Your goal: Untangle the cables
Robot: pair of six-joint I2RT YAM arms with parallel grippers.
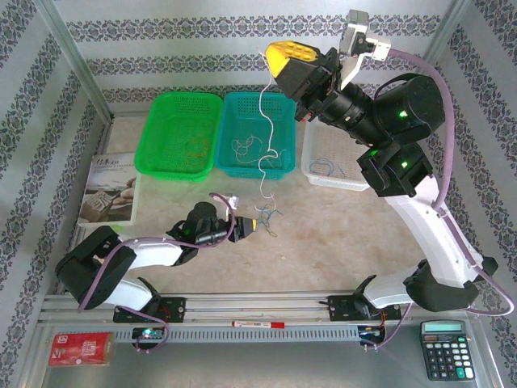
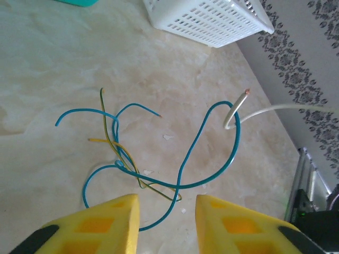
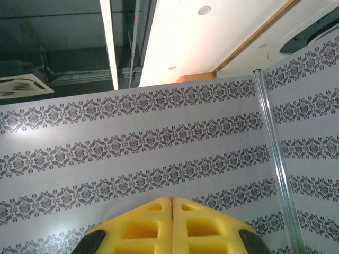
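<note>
My left gripper needs to hold the blue loop's near strand (image 2: 168, 211) while my right gripper pulls the whitish cable free, because the whitish cable hooks through the blue loop (image 2: 233, 117).
A whitish cable (image 1: 262, 129) hangs from my right gripper (image 1: 273, 55), which is raised high above the teal basket (image 1: 258, 95). In the right wrist view the right gripper (image 3: 172, 200) is shut, fingers pressed together and facing the wall. The cable's lower end (image 2: 235, 108) reaches a small tangle (image 1: 271, 217) on the table. In that tangle a pale blue cable (image 2: 204, 143) loops across a yellowish cable (image 2: 108, 135). My left gripper (image 1: 260, 224) sits low just left of the tangle. Its jaws (image 2: 166, 198) stand open, with the blue loop rising off the table between and ahead of them.
A green basket (image 1: 184, 95), the teal one and a white basket (image 1: 335, 181) line the back, each with thin wires inside. The white basket (image 2: 212, 21) lies ahead of the left gripper. A booklet (image 1: 109, 190) lies at the left; a calculator (image 1: 444, 349) and pen (image 1: 258, 324) sit at the near edge.
</note>
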